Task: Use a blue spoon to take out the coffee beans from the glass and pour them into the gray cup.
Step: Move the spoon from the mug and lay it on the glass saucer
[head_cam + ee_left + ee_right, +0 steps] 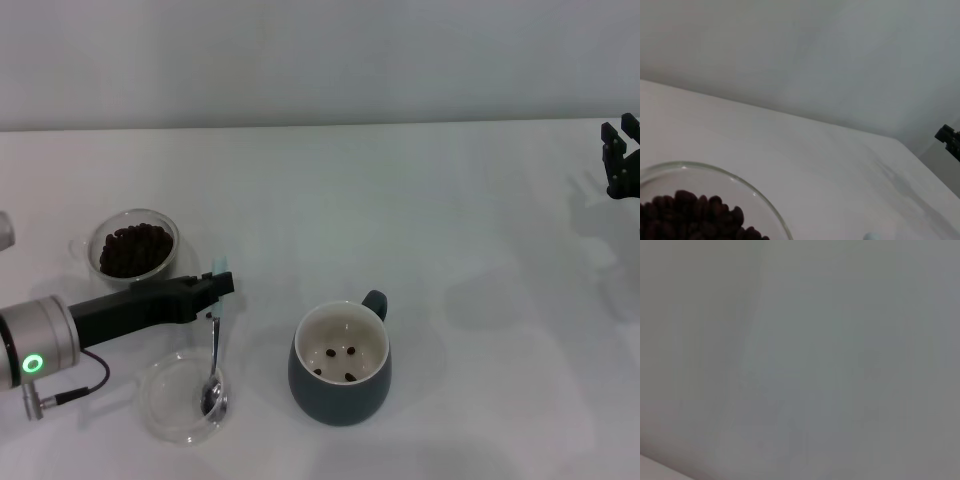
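Note:
I should keep lowering the spoon's handle with my left gripper, as the blue spoon's metal bowl points down into the glass saucer. I should go on until the spoon's bowl rests there, then let go.
The glass of dark coffee beans stands at the left; its rim and beans fill the near corner of the left wrist view. My left gripper is just right of the glass, shut on the pale handle of the blue spoon. The spoon hangs steeply, its metal bowl down in a shallow glass saucer. The gray cup stands to the right of the saucer, apart from the spoon, with a few beans on its cream inside. My right gripper is parked open at the far right edge.
The white table runs to a plain wall behind. The parked right gripper shows far off in the left wrist view. A cable hangs off the left arm near the saucer. The right wrist view shows only a blank grey surface.

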